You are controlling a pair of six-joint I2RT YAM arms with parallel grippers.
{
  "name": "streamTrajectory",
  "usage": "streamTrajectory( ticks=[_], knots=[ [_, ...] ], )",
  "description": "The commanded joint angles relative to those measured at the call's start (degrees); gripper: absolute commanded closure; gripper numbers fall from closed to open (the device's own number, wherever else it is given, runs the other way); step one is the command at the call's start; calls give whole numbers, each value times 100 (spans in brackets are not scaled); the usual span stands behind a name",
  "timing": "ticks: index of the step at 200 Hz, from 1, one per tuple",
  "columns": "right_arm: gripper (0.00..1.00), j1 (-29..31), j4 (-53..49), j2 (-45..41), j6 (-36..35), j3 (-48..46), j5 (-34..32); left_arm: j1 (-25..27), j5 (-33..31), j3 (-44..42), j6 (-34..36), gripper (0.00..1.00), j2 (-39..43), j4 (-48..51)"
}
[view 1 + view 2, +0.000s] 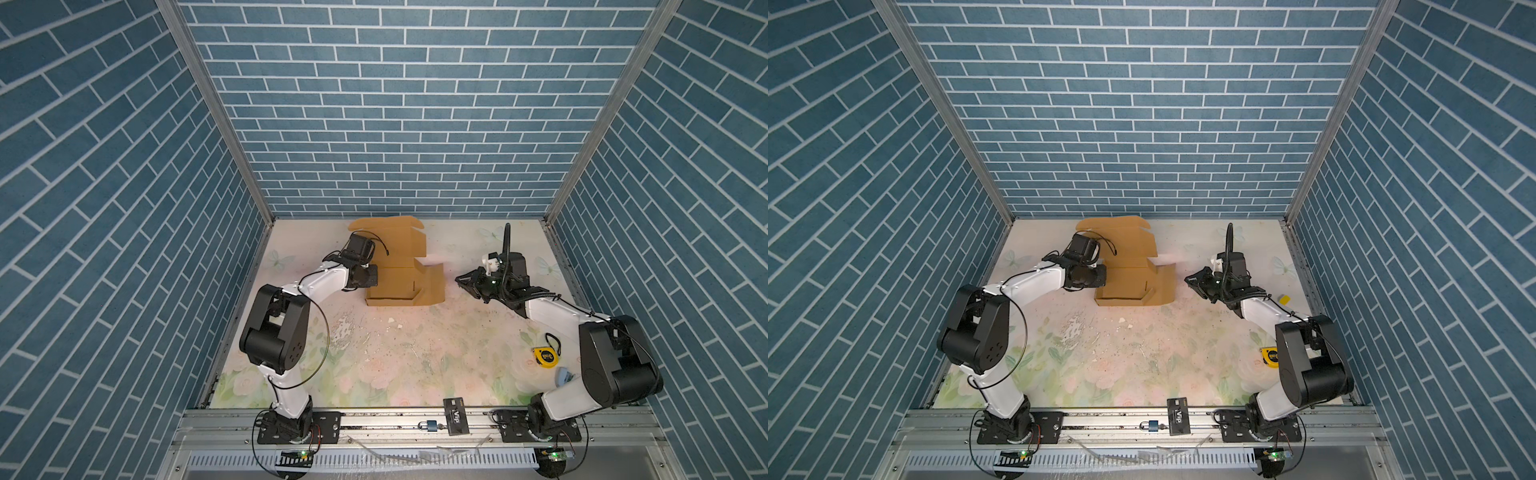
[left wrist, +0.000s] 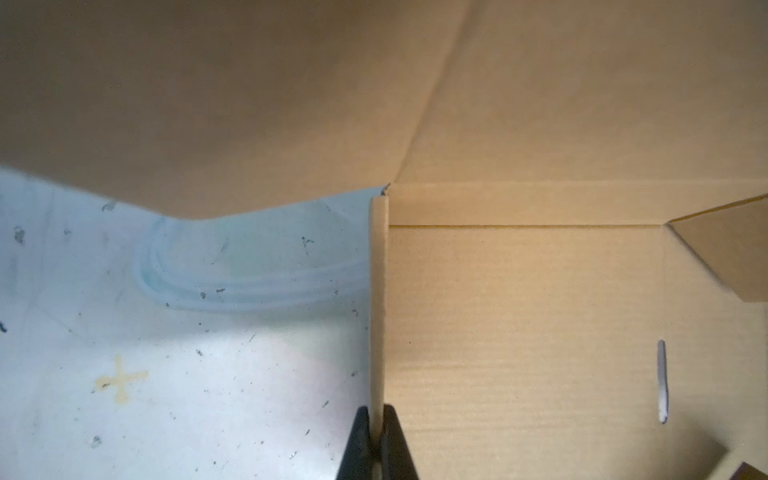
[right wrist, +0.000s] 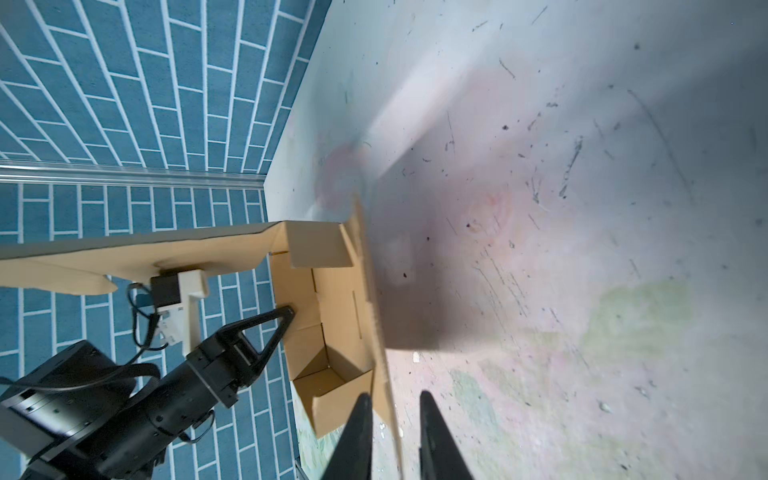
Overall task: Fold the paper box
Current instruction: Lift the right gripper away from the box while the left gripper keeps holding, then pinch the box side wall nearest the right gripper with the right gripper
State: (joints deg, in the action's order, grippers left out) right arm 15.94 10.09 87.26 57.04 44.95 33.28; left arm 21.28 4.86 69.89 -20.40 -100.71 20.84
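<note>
The wide flap (image 1: 432, 286) is tilted away from the box. My left gripper should keep pinching the box's opposite side (image 2: 378, 304) while my right gripper folds the flap in.
The paper box (image 1: 399, 286) is tan cardboard, half folded, at the back middle of the table in both top views (image 1: 1125, 282). Its lid panel stands up behind and a wide flap (image 1: 434, 282) spreads out on its right. My left gripper (image 1: 374, 276) is shut on the box's left wall; the left wrist view shows both fingertips (image 2: 360, 432) pinching that wall's edge (image 2: 377, 291). My right gripper (image 1: 459, 279) hovers just right of the flap. In the right wrist view its jaws (image 3: 395, 399) stand apart, the blurred flap edge (image 3: 376, 324) running between them without touching.
A yellow tape measure (image 1: 545, 356) and a small blue object (image 1: 563, 375) lie at the right near the right arm's base. A black card (image 1: 456, 417) and a padlock (image 1: 428, 425) rest on the front rail. Blue brick walls close in three sides.
</note>
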Motion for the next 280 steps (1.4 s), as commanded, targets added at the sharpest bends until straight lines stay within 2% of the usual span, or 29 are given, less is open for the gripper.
streamTrajectory(
  ticks=[1,38,114,154,186,209,280],
  knots=[
    [75,-30,312,204,91,8,142,-44,240,4,-34,100,189,-83],
    [67,-26,905,629,292,-37,574,-107,739,-82,-54,100,126,-308],
    [63,216,2275,990,969,-143,1190,-98,731,-9,-22,100,-178,-141],
    [62,242,2294,1021,946,-222,1236,-21,510,-20,107,100,-257,-134],
    [62,342,2422,1228,897,-232,1288,10,508,-62,115,100,-341,-225],
    [62,407,2712,1320,1113,-237,1355,60,486,3,154,100,-341,-122],
    [62,645,2715,1680,1054,-55,1392,120,561,-71,102,100,-323,-260]
  ],
)
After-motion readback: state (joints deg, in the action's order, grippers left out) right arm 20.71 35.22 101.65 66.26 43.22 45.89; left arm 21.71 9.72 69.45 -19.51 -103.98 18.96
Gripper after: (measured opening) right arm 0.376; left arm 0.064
